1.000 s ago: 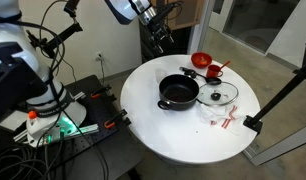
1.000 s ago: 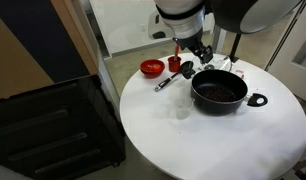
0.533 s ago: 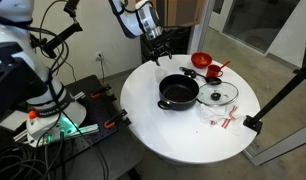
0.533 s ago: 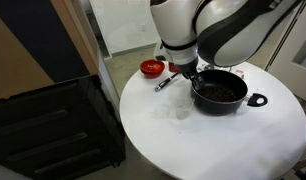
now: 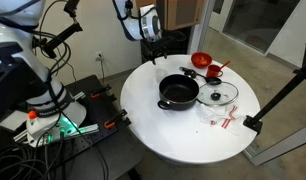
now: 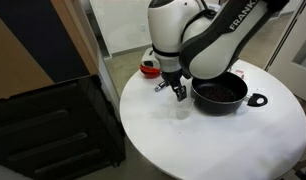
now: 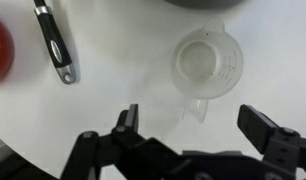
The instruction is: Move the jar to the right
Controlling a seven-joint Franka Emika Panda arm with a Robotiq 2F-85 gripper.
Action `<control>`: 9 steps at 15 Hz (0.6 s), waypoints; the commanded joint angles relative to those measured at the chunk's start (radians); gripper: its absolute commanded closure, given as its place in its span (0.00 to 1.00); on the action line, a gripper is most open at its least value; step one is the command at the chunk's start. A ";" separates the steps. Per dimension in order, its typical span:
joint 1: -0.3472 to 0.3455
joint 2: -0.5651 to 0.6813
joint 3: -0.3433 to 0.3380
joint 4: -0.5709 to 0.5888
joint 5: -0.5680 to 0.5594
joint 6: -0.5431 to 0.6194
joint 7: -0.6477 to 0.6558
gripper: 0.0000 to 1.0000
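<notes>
The jar's handle (image 7: 196,107) points into the space between the robot's open fingers, so the gripper keeps going down until its fingers are on both sides of that narrow handle, and then closes.
The jar (image 7: 206,65) is a small translucent whitish cup with a small handle. It stands upright on the white table and shows from above in the wrist view. In an exterior view it is a faint shape (image 6: 180,112) to the left of the black pot (image 6: 221,92). My gripper (image 7: 193,125) is open and empty. It hovers above the table with the jar just beyond its fingertips, not between them. In both exterior views the gripper (image 6: 177,90) (image 5: 156,55) hangs low over the table beside the pot (image 5: 178,93).
A black-handled utensil (image 7: 55,45) (image 6: 161,84) lies near a red bowl (image 6: 149,68) (image 5: 201,60). A clear glass lid (image 5: 219,95) lies beside the pot. Small red-and-white items (image 5: 225,122) sit near the table's edge. The round table (image 6: 208,145) has bare white surface toward its front.
The arm has come down over the table to the left of the pot, bringing the gripper close to the jar. The jar has not moved.
</notes>
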 commanded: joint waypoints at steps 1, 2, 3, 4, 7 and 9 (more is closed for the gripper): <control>-0.008 0.063 0.022 0.046 0.084 0.004 -0.108 0.00; -0.005 0.072 0.021 0.050 0.099 0.002 -0.127 0.00; -0.001 0.082 0.018 0.055 0.110 0.000 -0.143 0.00; 0.003 0.090 0.013 0.059 0.117 0.000 -0.158 0.00; 0.019 0.113 -0.002 0.078 0.124 -0.004 -0.187 0.00; 0.029 0.129 -0.009 0.092 0.121 -0.010 -0.199 0.00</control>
